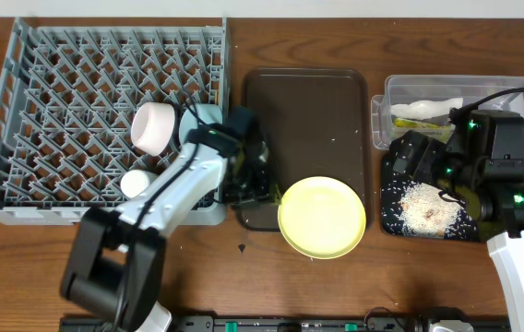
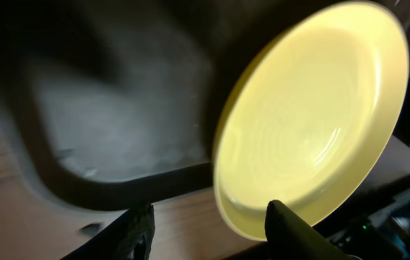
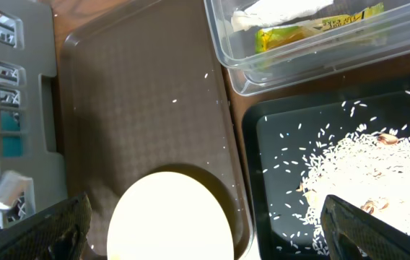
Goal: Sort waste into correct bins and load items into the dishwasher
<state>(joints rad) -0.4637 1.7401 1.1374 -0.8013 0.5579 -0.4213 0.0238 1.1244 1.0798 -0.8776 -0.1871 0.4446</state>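
Observation:
I can see the yellow plate's rim point(image 1: 282, 214) facing the gap in my left gripper's open fingers. I should now move in until the fingers are on either side of that rim point(image 2: 224, 206), then close them.
The round yellow plate point(image 1: 322, 218) lies across the front right corner of the dark brown serving tray point(image 1: 303, 101); it also shows in the left wrist view point(image 2: 313, 115) and the right wrist view point(image 3: 169, 217). My left gripper point(image 1: 255, 189) point(image 2: 212, 231) is open and empty at the plate's left edge. My right gripper point(image 1: 410, 159) point(image 3: 208, 235) is open and empty above the black tray point(image 1: 393, 219) holding rice crumbs point(image 1: 428, 207) point(image 3: 378, 162). The clear tub point(image 1: 380, 106) point(image 3: 234, 72) holds the white paper strip point(image 1: 433, 106) and the wrapper packet point(image 3: 313, 29). No chopsticks are in view.
The grey dish rack point(image 1: 22, 184) fills the left side and holds a white bowl point(image 1: 156, 126), a light blue bowl point(image 1: 204, 118) and a small white cup point(image 1: 136, 183). A few rice grains lie on the brown tray.

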